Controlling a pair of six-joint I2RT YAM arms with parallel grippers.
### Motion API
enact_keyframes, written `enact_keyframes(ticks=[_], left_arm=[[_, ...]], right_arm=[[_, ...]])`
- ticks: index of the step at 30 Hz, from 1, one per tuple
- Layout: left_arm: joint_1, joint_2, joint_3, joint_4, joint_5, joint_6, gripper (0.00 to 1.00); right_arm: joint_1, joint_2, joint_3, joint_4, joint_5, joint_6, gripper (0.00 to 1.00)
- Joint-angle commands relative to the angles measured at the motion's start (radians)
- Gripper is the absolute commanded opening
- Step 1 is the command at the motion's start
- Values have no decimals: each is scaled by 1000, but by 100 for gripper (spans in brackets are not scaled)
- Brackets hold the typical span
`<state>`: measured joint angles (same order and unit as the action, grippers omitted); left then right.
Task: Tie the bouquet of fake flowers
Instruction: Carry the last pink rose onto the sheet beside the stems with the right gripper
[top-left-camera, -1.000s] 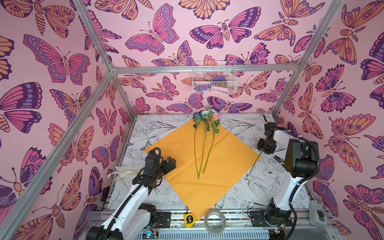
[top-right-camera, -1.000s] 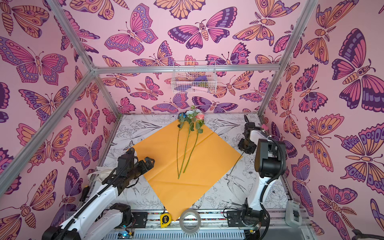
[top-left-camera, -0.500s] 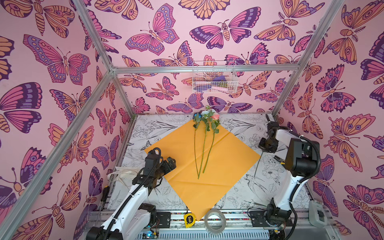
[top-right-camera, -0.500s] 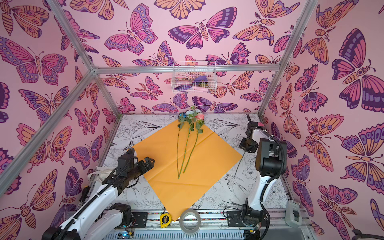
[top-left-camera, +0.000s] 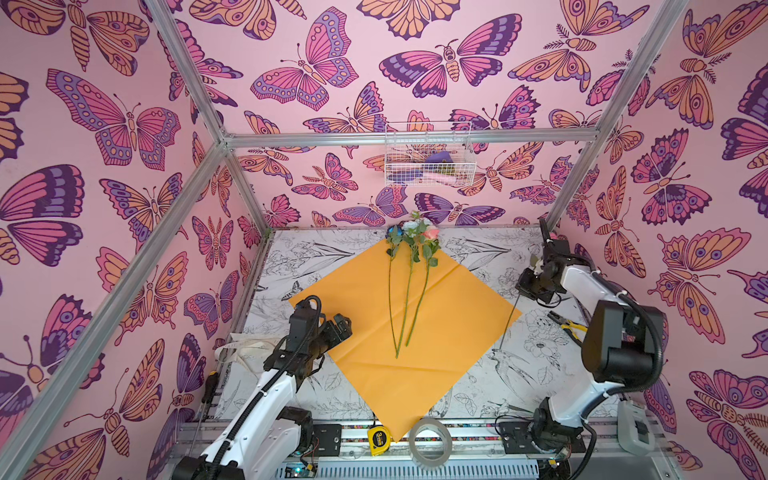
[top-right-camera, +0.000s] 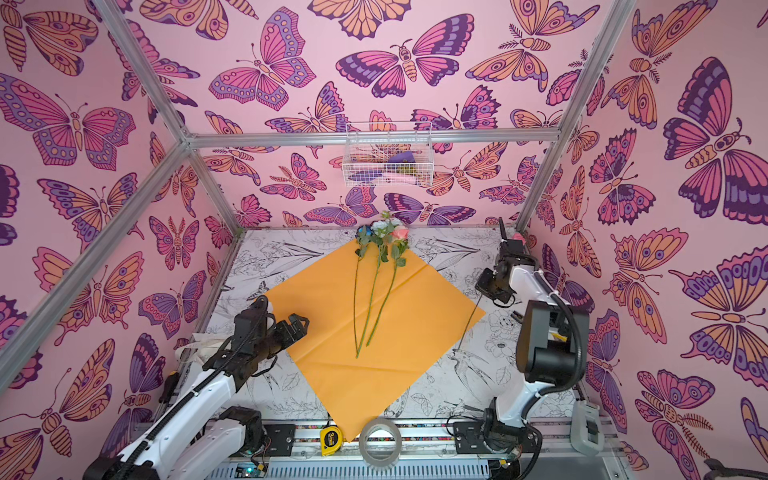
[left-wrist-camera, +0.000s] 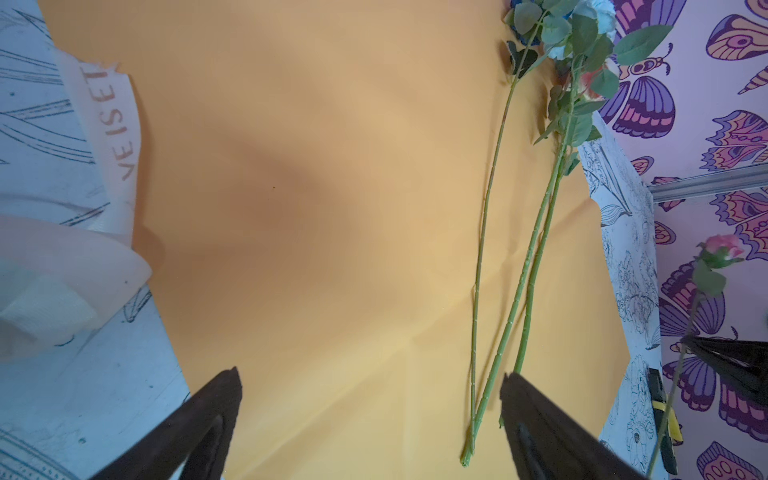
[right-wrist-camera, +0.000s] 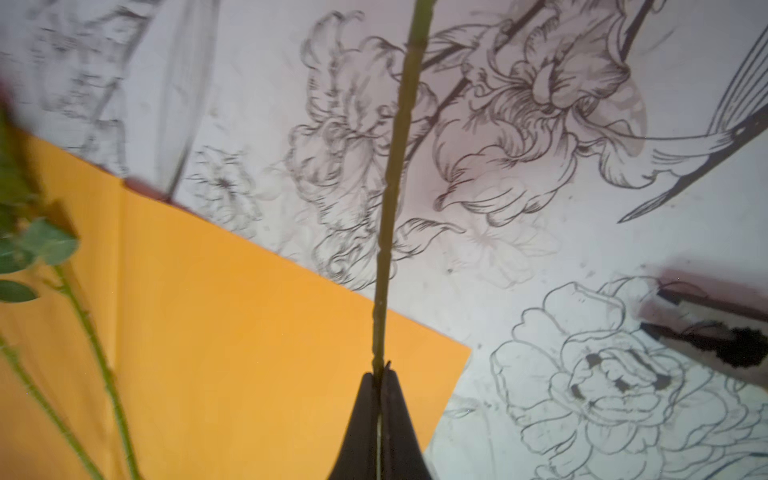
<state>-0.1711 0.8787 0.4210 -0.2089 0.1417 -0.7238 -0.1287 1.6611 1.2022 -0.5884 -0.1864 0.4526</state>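
The pink rose's head (top-right-camera: 518, 237) faces the back like the roses on the orange sheet, so my right gripper should keep going toward their stems (top-right-camera: 368, 300) and let it go there.
The bouquet of fake flowers is loose: three long-stemmed roses (top-left-camera: 409, 291) (top-right-camera: 376, 291) (left-wrist-camera: 536, 249) lie side by side on a flat orange wrapping sheet (top-left-camera: 449, 332) (top-right-camera: 415, 332) (right-wrist-camera: 249, 332), heads toward the back wall. A fourth, pink rose (left-wrist-camera: 721, 247) hangs off the sheet's right corner. My right gripper (right-wrist-camera: 380, 372) (top-left-camera: 524, 291) (top-right-camera: 486, 291) is shut on its green stem (right-wrist-camera: 390, 208), which slants down to the table. My left gripper (left-wrist-camera: 372, 374) (top-left-camera: 338, 328) (top-right-camera: 297, 326) hovers open over the sheet's left corner, holding nothing.
A cream printed ribbon (top-left-camera: 245, 345) (left-wrist-camera: 116, 124) lies left of the sheet. Yellow-handled pliers (top-left-camera: 567, 326) lie at the right. A yellow tape measure (top-left-camera: 379, 438) and a tape roll (top-left-camera: 430, 442) sit on the front rail. A wire basket (top-left-camera: 428, 160) hangs on the back wall.
My right gripper has shut on the pink rose's stem and raised it, so the stem now slants off the table. The left arm has not moved.
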Motion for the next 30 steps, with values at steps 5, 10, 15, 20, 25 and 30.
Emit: enact_keyframes(ticks=[5, 10, 15, 20, 25, 30], left_arm=[[7, 9, -12, -11, -7, 0, 99], [5, 28, -8, -1, 5, 0, 99], [7, 30, -14, 12, 18, 2, 99], [7, 30, -13, 15, 30, 23, 99], [6, 31, -18, 16, 29, 33, 99], [7, 41, -18, 18, 29, 37, 99]], right_arm=[[256, -162, -73, 91, -16, 111, 0], [479, -115, -57, 180, -14, 203, 0], [636, 39, 50, 204, -2, 237, 0], [744, 180, 191, 184, 20, 239, 0], [794, 275, 300, 148, 61, 240, 0], [798, 353, 382, 147, 43, 258, 0]])
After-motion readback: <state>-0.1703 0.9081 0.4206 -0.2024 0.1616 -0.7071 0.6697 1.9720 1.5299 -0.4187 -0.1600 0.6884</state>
